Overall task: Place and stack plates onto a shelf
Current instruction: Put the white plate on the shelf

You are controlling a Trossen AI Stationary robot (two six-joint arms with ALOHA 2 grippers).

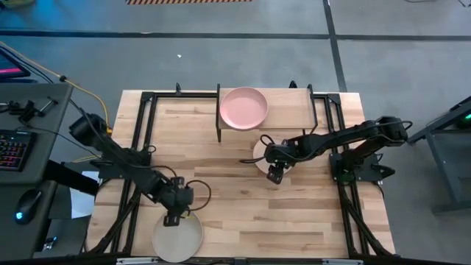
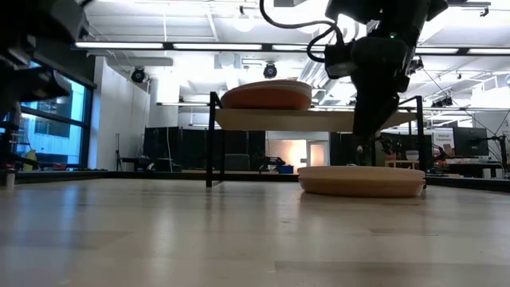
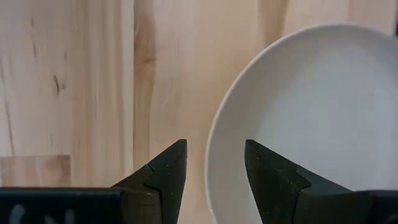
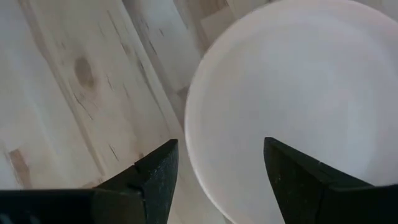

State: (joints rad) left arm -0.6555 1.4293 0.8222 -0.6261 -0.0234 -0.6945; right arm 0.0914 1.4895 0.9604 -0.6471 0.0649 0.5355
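My gripper is going to lift the cream plate. Only a thin rim shows against the wood, so I expect the plate to come up alone, with empty tabletop under it.
A pink plate sits on the left half of the shelf at the table's far edge. A pale peach plate lies flat on the table in front of the shelf. My right gripper hangs over its near rim, open and pointing down, with one finger on each side of the rim. A cream plate lies at the table's near edge. My left gripper is open above its far rim, straddling it.
The right half of the shelf board is bare. Black frame rails run along the table's left and right sides. Bare tabletop lies between the two arms. No other plates show.
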